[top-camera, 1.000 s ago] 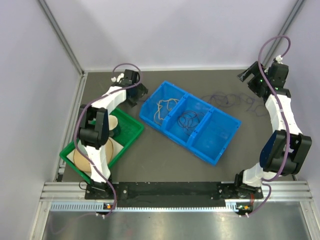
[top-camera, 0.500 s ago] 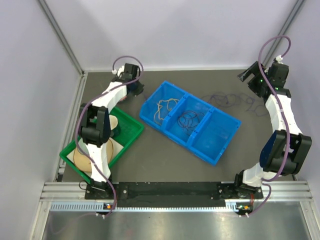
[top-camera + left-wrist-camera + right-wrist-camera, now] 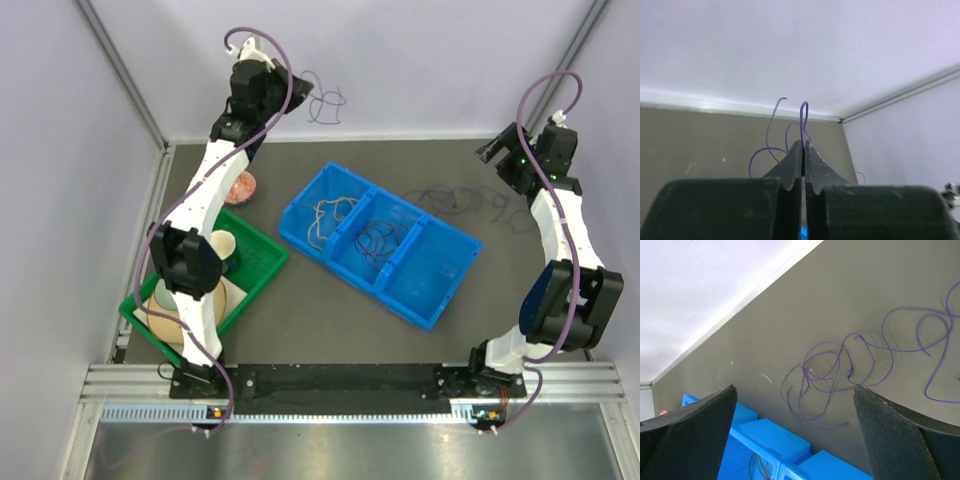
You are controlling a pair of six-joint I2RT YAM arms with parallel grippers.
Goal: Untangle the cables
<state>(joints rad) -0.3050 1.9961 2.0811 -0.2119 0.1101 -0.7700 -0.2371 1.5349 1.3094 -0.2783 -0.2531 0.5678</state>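
The purple cable (image 3: pixel 325 100) hangs clear of the tangled cable, so my left gripper continues to go to the blue bin's empty compartment (image 3: pixel 432 272) and lets go there.
My left gripper (image 3: pixel 300 93) is raised high in front of the back wall. It is shut on a thin purple cable (image 3: pixel 326 103), whose loops hang from the tips. In the left wrist view the cable (image 3: pixel 803 112) sticks up from between the closed fingertips (image 3: pixel 796 150). Another purple cable (image 3: pixel 470 204) lies in tangled loops on the dark table at the back right. My right gripper (image 3: pixel 492 152) hovers over it, open wide, with nothing between its fingers. The right wrist view shows that cable (image 3: pixel 840 367) on the table beyond the open gripper (image 3: pixel 794 388).
A blue three-compartment bin (image 3: pixel 350 282) lies diagonally mid-table, with a tan cable (image 3: pixel 330 214) in its left cell and a dark cable (image 3: pixel 380 238) in the middle one. A green tray (image 3: pixel 262 270) with cream items sits at the left. A pink round object (image 3: pixel 243 186) lies behind it.
My left gripper has shut on a purple cable by the bin's far left corner and lifted it up toward the back wall. The right arm has not moved.
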